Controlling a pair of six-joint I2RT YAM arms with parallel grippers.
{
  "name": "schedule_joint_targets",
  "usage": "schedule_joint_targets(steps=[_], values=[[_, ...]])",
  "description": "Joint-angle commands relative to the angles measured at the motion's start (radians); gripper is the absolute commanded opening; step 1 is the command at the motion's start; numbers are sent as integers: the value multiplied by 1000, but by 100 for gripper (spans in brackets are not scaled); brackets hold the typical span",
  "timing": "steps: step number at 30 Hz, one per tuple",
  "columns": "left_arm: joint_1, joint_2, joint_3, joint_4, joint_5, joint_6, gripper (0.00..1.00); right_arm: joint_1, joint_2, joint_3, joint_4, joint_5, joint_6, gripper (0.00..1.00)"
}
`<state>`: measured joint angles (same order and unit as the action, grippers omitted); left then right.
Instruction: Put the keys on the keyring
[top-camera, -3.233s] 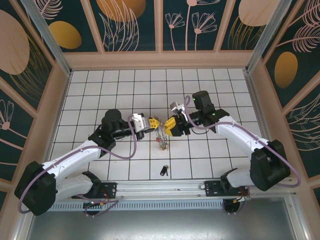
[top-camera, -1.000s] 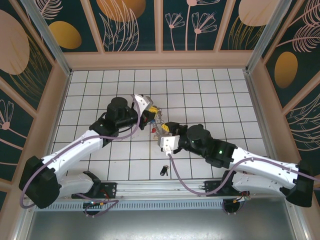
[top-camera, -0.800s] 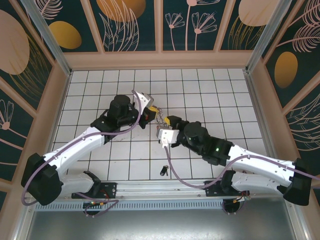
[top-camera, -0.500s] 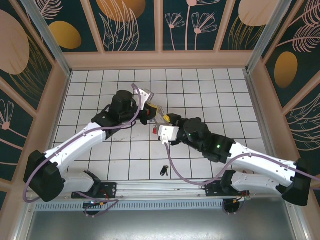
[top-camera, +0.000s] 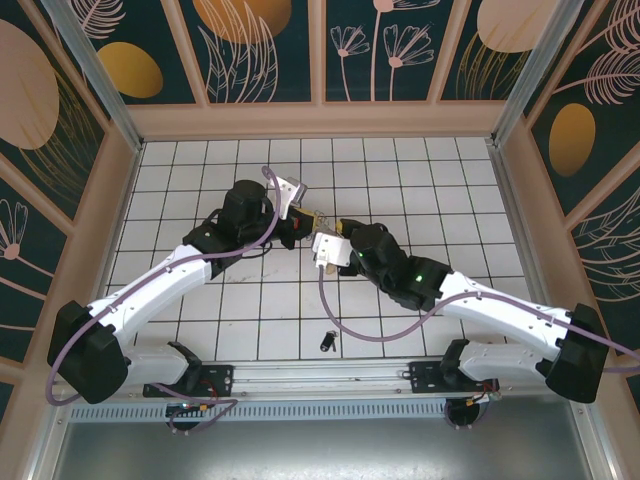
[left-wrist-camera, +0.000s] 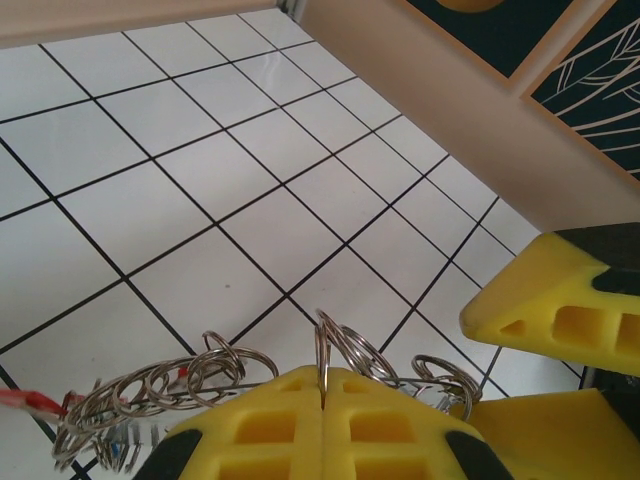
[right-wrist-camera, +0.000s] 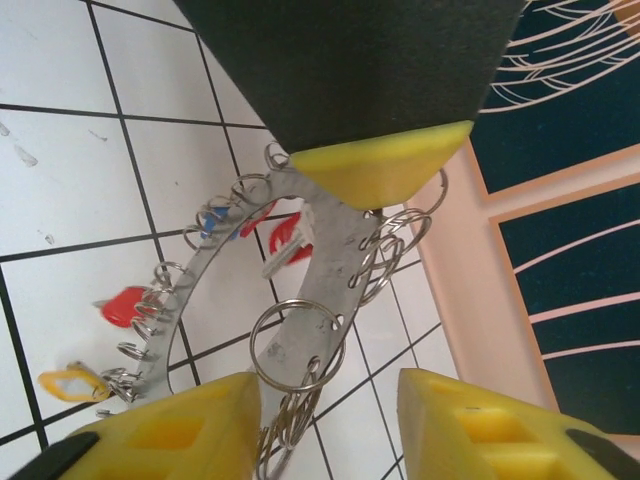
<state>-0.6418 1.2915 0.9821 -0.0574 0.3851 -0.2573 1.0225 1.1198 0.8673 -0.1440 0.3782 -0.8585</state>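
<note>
The large split ring (right-wrist-camera: 297, 345) is away from the middle of the robot's open right gripper, so next the right gripper turns and centers itself on the ring's rim (right-wrist-camera: 318, 386) before it closes.
The keyring (right-wrist-camera: 335, 250), a flat grey metal band with small split rings (left-wrist-camera: 365, 352) through its holes, hangs above the tiles. My left gripper (left-wrist-camera: 322, 385) is shut on its edge. From the keyring hang red keys (right-wrist-camera: 285, 240), a blue one (right-wrist-camera: 213, 215) and a yellow tag (right-wrist-camera: 65, 382). My right gripper (right-wrist-camera: 330, 425) is open. The band's lower end and a large split ring (right-wrist-camera: 297, 345) lie between its fingers (right-wrist-camera: 195, 432), close to the left one. In the top view both grippers meet at the keyring (top-camera: 322, 228). A black-headed key (top-camera: 327, 341) lies alone on the tiles near the front.
The left gripper's yellow fingertip (right-wrist-camera: 380, 165) fills the top of the right wrist view. The right gripper's yellow fingers (left-wrist-camera: 560, 310) sit close at the right of the left wrist view. A peach wall (left-wrist-camera: 480, 60) stands behind.
My right gripper has turned sharply beside the keyring, and its jaws have widened a little. My left gripper has moved the keyring slightly toward the back.
</note>
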Motion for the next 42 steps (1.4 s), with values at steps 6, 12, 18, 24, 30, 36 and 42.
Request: schedule_joint_targets(steps=[6,12,18,24,30,36,42], values=[[1,-9,29,37,39,-12,0,-6,-44,-7,35,-3,-20,39],[1,-9,26,47,38,-21,0,-7,-58,-33,82,-32,-76,41],[2,-5,28,54,38,-25,0,2,-69,-65,62,-103,-136,43],[2,-4,30,57,34,-30,0,10,-75,-86,62,-151,-131,52],[2,-3,24,61,40,-43,0,10,-48,-112,203,-47,-153,53],[2,-7,23,57,38,-44,0,10,-44,-115,253,-24,-190,51],[2,-11,20,58,36,-43,0,22,-38,-119,227,28,-273,48]])
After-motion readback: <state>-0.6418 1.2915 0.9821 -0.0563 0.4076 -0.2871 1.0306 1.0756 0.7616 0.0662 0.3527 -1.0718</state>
